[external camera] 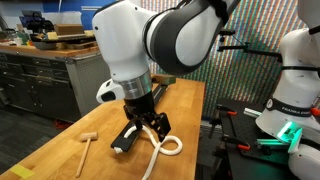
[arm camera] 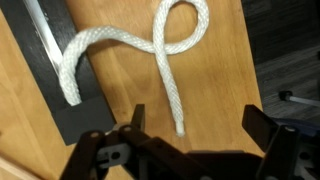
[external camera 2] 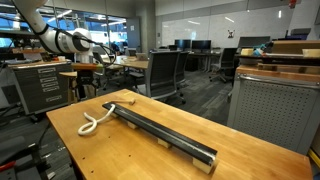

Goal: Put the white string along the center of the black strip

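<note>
The white string's loose end (arm camera: 174, 100) lies straight between my open fingers and clear of the black strip, so my gripper should keep going down and then close near the string's tip (arm camera: 180, 129).
The white string (arm camera: 165, 60) lies curled in a loop on the wooden table. One end rests across the black strip (arm camera: 80, 120); the other end lies on bare wood between my fingers. My gripper (arm camera: 197, 125) is open and empty, hovering just above that free end. In an exterior view the gripper (external camera: 143, 122) hangs over the string (external camera: 168, 147). In an exterior view the black strip (external camera 2: 165, 133) runs along the table, with the string (external camera 2: 95, 122) bunched at its far end, mostly off the strip.
A small wooden mallet (external camera: 87, 140) lies on the table beside the gripper. The table edge (arm camera: 245, 60) runs close to the string's loop. Another robot base (external camera: 290, 100) stands past the table. Office desks and chairs (external camera 2: 165, 70) stand behind.
</note>
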Tool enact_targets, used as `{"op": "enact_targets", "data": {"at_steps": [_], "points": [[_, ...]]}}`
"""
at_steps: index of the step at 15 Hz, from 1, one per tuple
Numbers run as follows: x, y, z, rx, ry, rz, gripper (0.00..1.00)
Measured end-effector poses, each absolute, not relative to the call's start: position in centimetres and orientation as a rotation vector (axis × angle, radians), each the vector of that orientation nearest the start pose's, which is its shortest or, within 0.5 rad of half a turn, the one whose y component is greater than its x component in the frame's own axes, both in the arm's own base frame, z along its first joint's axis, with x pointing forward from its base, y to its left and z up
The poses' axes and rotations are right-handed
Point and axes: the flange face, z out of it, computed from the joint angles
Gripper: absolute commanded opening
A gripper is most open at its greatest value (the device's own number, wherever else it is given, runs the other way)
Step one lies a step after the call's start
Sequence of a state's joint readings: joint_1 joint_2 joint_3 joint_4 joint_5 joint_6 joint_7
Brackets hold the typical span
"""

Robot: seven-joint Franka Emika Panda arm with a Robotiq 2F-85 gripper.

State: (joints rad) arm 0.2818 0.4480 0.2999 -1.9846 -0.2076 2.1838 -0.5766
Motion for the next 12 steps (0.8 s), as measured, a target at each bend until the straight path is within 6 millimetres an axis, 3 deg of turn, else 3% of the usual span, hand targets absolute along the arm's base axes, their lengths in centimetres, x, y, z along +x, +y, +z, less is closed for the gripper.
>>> {"op": "enact_targets", "data": {"at_steps": [3, 6, 12], "points": [[49.5, 32.6, 19.8, -2.45, -1.924, 0.357, 1.0], [49.9, 32.7, 17.1, -2.403, -1.937, 0.386, 1.0], [51.1, 32.4, 13.7, -2.354, -1.943, 0.394, 1.0]]}}
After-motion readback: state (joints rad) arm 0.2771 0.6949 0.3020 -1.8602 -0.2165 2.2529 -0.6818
